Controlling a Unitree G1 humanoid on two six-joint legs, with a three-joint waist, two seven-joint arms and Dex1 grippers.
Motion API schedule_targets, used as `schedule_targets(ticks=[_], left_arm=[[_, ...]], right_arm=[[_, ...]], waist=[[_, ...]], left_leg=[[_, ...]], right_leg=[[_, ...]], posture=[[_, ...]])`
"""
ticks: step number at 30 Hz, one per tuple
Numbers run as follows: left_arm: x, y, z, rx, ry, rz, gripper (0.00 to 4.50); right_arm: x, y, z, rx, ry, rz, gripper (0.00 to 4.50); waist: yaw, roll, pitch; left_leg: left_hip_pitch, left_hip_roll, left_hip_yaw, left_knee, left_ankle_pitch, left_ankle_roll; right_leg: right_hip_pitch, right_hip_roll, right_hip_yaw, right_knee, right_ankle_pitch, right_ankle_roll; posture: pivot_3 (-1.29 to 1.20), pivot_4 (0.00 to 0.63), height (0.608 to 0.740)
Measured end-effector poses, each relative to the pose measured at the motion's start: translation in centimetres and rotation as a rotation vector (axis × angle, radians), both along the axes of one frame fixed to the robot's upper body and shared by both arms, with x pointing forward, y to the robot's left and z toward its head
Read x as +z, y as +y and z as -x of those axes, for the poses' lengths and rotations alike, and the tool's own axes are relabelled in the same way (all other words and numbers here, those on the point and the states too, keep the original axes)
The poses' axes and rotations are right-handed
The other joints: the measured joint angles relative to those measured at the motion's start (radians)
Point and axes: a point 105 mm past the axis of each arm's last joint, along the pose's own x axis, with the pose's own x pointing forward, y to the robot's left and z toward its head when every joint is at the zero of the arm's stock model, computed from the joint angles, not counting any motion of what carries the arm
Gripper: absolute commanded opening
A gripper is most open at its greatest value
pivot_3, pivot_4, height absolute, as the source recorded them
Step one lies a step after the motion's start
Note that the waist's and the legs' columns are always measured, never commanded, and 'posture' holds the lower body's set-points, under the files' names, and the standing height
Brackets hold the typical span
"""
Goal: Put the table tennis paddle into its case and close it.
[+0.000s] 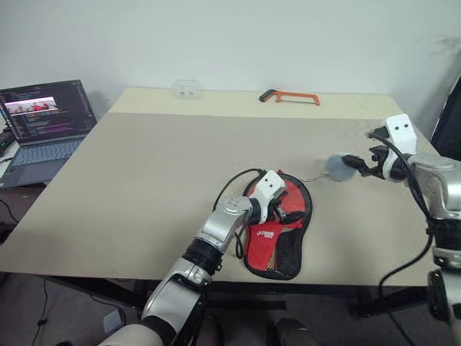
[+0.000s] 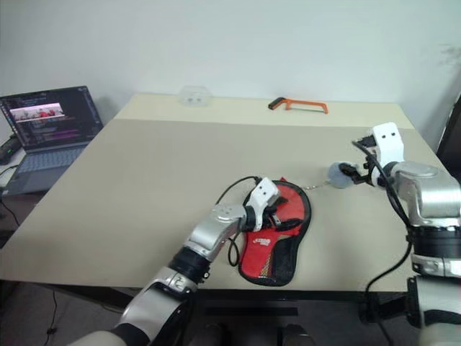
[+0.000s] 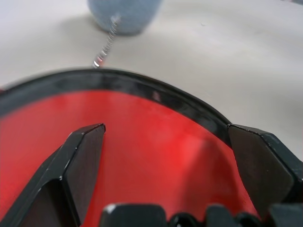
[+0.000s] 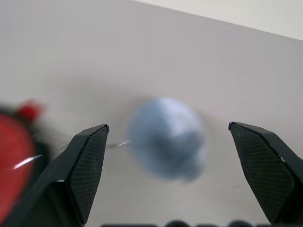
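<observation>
The plush ball's thin chain (image 1: 314, 178) meets the black edging of the case. The plush ball will pull the zipper closed along that edging when I pull it.
The case (image 1: 276, 247) lies flat near the table's front edge, red with a white logo, black mesh and black edging. My left gripper (image 1: 290, 209) rests over its rounded upper part, open, and the left wrist view has both fingers (image 3: 80, 165) spread above the red surface (image 3: 161, 156) inside the black rim. The table tennis paddle is hidden. My right gripper (image 1: 358, 164) is open to the right of the case, above the table. A small grey-blue plush ball (image 1: 338, 167) sits just off its fingertips, untouched, between the spread fingers (image 4: 87, 165). A thin chain (image 3: 106, 45) links the plush ball to the case.
An orange-framed hacksaw (image 1: 289, 96) with a black handle and a small clear plastic piece (image 1: 187, 89) lie along the table's far edge. An open laptop (image 1: 43, 122) stands off the table's left side. The beige tabletop (image 1: 158, 166) is wide and flat.
</observation>
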Motion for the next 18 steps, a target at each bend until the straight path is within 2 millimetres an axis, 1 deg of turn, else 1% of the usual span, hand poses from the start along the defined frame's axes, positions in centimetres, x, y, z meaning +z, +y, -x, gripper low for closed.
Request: schedule_targets(ticks=[4, 7, 10, 15, 18], left_arm=[[0.1, 0.0, -0.4, 0.021, -0.033, -0.002, 4.5], [0.1, -0.1, -0.5, 0.022, -0.038, 0.0, 4.5], [0.0, 0.1, -0.6, 0.031, -0.028, 0.002, 4.5], [-0.1, 0.4, -0.8, 0.055, -0.007, -0.001, 4.5], [-0.1, 0.4, -0.7, 0.062, -0.006, 0.001, 4.5]], right_arm=[[0.9, -1.2, -2.3, -0.106, -0.066, -0.022, 4.46], [1.3, -1.7, -3.7, -0.157, -0.102, -0.102, 4.46], [-0.5, -1.2, -4.7, -0.179, -0.052, -0.209, 4.46], [-4.6, 0.5, -5.0, -0.154, 0.073, -0.277, 4.46], [-5.5, 1.1, -5.0, -0.137, 0.105, -0.278, 4.46]], waist=[[0.002, 0.0, 0.0], [0.001, 0.0, 0.0], [-0.002, 0.001, 0.0], [-0.008, 0.001, -0.001], [-0.009, 0.001, -0.001]], left_leg=[[0.0, 0.0, 0.0, -0.001, 0.0, 0.0], [0.0, 0.0, 0.0, -0.001, 0.0, 0.0], [0.0, 0.0, 0.0, -0.001, 0.0, 0.0], [0.0, 0.0, 0.0, -0.001, 0.0, 0.0], [0.0, 0.0, 0.0, -0.001, 0.0, 0.0]], right_leg=[[0.0, 0.0, 0.0, 0.0, 0.0, 0.0], [0.0, 0.0, 0.0, 0.0, 0.0, 0.0], [0.0, 0.0, 0.0, 0.0, 0.0, -0.001], [0.0, 0.0, 0.0, 0.0, 0.001, -0.001], [0.0, 0.0, 0.0, 0.001, 0.001, -0.001]], posture=[[0.0, 0.15, 0.74], [0.0, 0.15, 0.74], [0.0, 0.15, 0.74], [0.0, 0.15, 0.74], [0.0, 0.15, 0.74]])
